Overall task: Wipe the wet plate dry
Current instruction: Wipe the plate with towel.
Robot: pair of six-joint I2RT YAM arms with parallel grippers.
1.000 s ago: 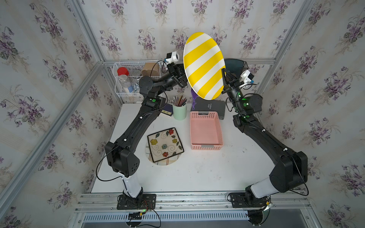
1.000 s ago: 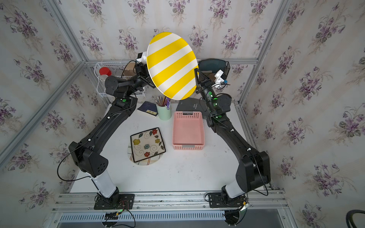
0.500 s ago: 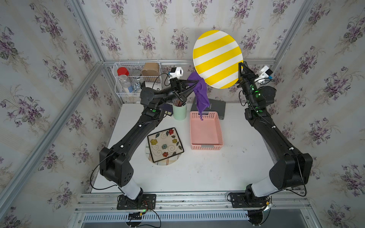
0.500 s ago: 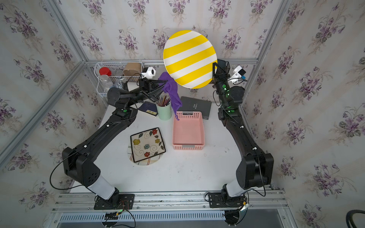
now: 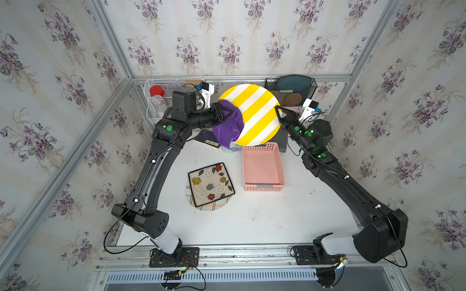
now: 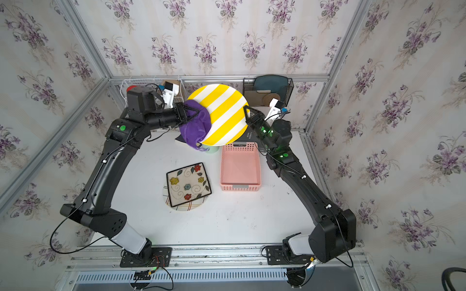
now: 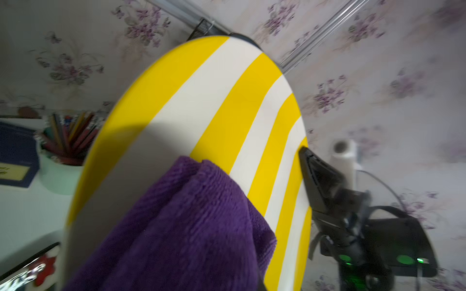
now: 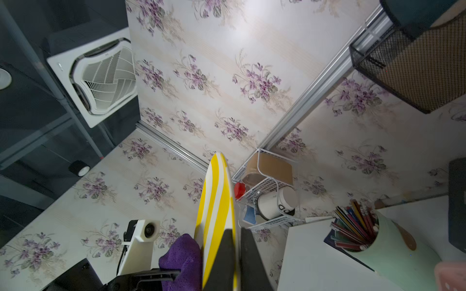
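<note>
The purple cloth hangs (image 5: 223, 132) beyond the plate's edge, so the robot's right gripper should move the plate toward the left gripper as the cloth wipes the striped middle (image 5: 251, 115).
A round plate with yellow and white stripes (image 5: 254, 113) (image 6: 222, 116) hangs tilted in the air above the back of the table. My right gripper (image 5: 277, 110) (image 8: 235, 230) is shut on its right rim, one finger on each face. My left gripper (image 5: 224, 112) (image 6: 191, 110) is shut on a purple cloth (image 5: 228, 128) (image 6: 195, 128). The cloth lies bunched against the lower left part of the striped face (image 7: 227, 100). In the left wrist view the cloth (image 7: 181, 226) hides my own fingers. In the right wrist view the plate (image 8: 216, 201) shows edge-on with the cloth (image 8: 181, 259) beside it.
A pink basket (image 5: 263, 186) stands under the plate, with a square flowered plate (image 5: 210, 185) on a round mat to its left. A pale green pencil cup (image 8: 373, 239) and a dark book (image 5: 209, 141) sit below the cloth. A white wire rack (image 5: 161, 100) and a black mesh holder (image 5: 290, 88) line the back wall.
The right arm has lowered the plate and brought it leftward. The cloth, hanging free from the left gripper half a second ago, now lies against the plate's face.
</note>
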